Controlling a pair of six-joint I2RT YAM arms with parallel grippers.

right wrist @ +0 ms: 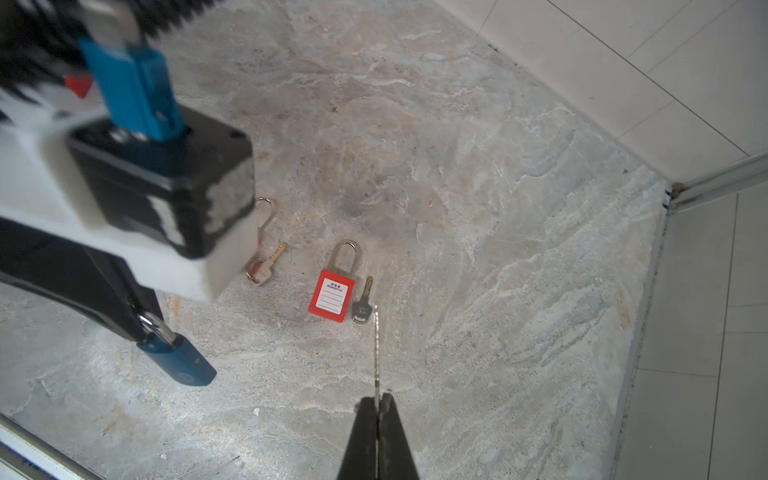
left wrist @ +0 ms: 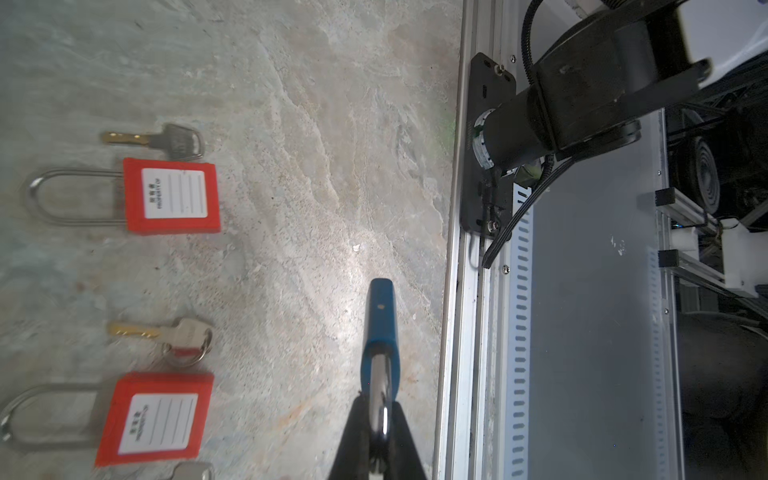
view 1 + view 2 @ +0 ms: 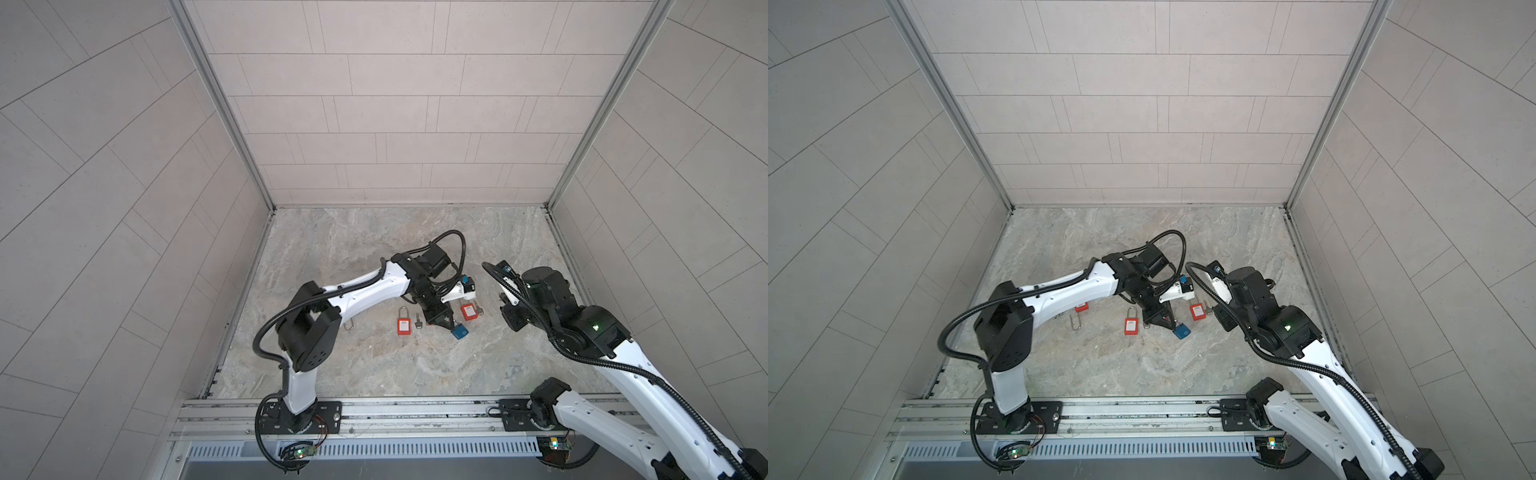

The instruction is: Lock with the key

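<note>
My left gripper keeps lowering the blue padlock (image 3: 460, 331) onto the open marble until the blue padlock's body rests there. The blue padlock hangs by its shackle beside this open marble, which is clear of the red padlocks.
A blue padlock (image 3: 459, 332) (image 3: 1182, 331) hangs by its steel shackle from my left gripper (image 2: 380, 411), which is shut on that shackle. The blue body (image 2: 380, 320) sticks out past the fingertips, low over the marble surface. My right gripper (image 1: 377, 401) is shut on a key (image 1: 376, 353). Its thin blade, seen edge-on, points forward from the fingertips. In the right wrist view the blue padlock (image 1: 178, 361) sits well off to the side of the key blade, apart from it.
Two red padlocks (image 3: 402, 326) (image 3: 468, 311) lie near the grippers, each with a loose key (image 3: 417, 323) (image 3: 480, 309) beside it. A third red padlock (image 3: 1081, 307) with an open shackle lies partly under the left arm. Walls close three sides; an aluminium rail (image 3: 415, 409) runs along the front.
</note>
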